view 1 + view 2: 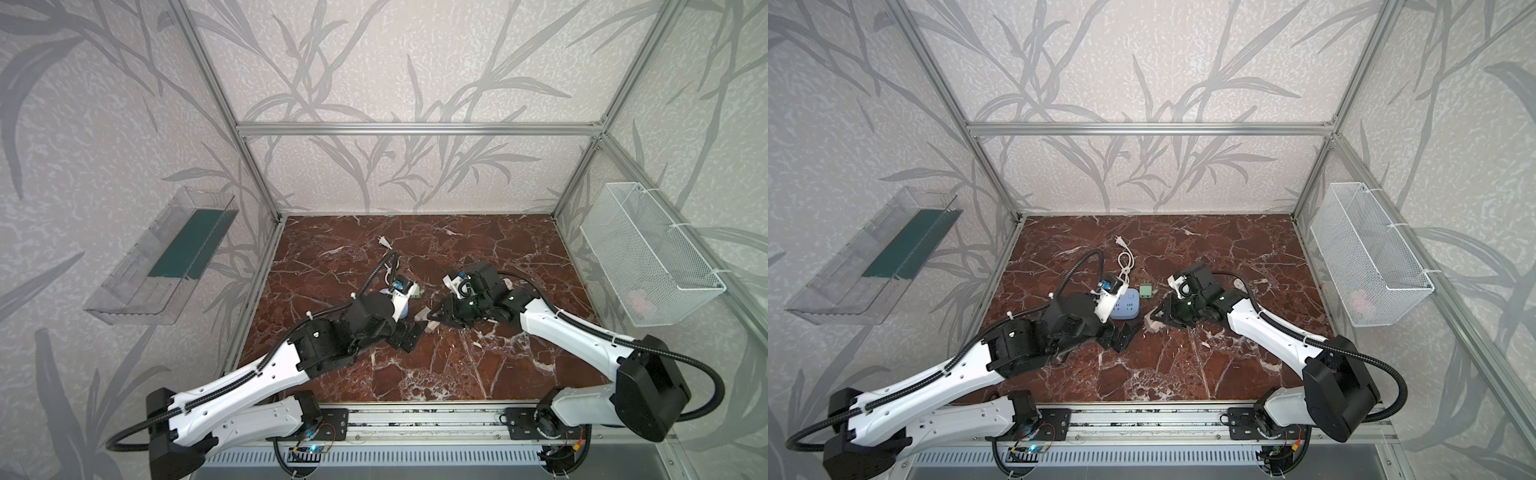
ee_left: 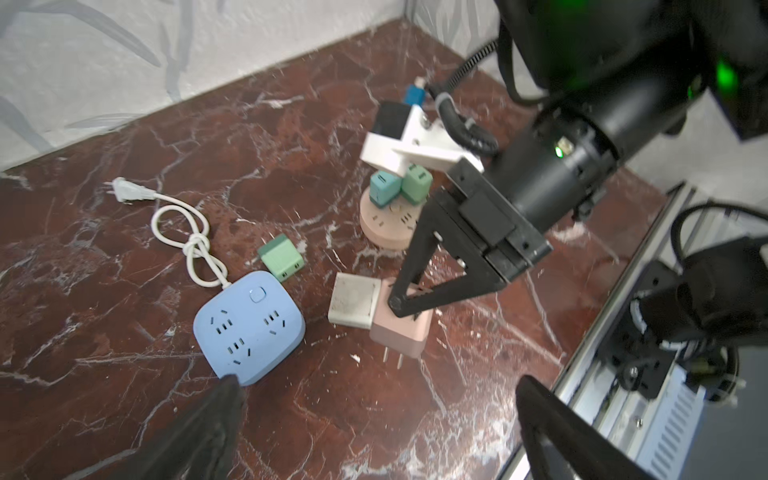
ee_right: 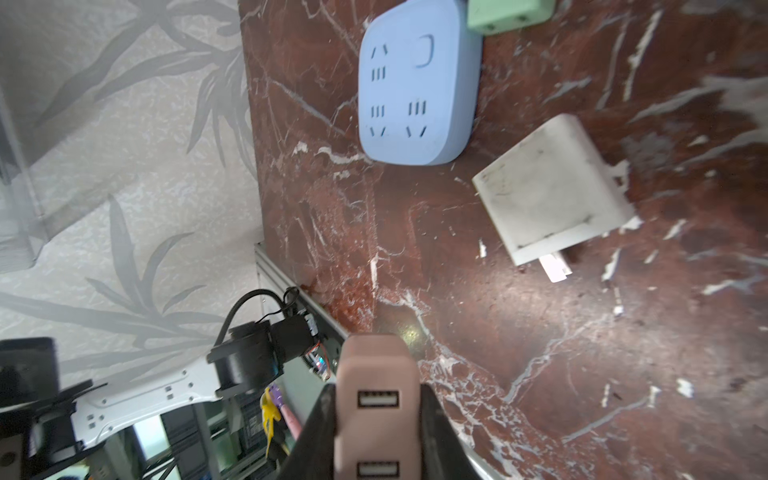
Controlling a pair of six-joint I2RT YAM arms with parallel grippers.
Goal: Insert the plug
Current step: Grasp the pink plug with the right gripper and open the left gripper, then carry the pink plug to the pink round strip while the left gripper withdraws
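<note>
My left gripper should move back and my right gripper should turn the pink plug's pins (image 2: 392, 357) down over the round pink socket (image 2: 389, 227), because they point at the table's front.
My right gripper (image 2: 400, 302) is shut on a pink plug (image 2: 400, 334), a block with two USB ports (image 3: 376, 401) and two prongs aimed at the table's front. The jaws press on both of its sides (image 1: 1152, 324). A blue power strip (image 2: 249, 326) with several sockets lies flat to its left (image 1: 1126, 307), (image 3: 415, 83). The strip's white cord (image 2: 187, 232) runs back to a loose plug. My left gripper (image 2: 382, 415) (image 1: 1125, 336) is open with nothing in it, high over the table in front of the strip. In a top view the left arm hides most of the strip.
A white adapter (image 2: 355, 305) lies near the pink plug. A green adapter (image 2: 281, 257) sits to the right of the strip. A round pink socket (image 2: 386, 228) carries a teal and a green plug. On the walls hang a wire basket (image 1: 648, 257) and a clear tray (image 1: 166, 257).
</note>
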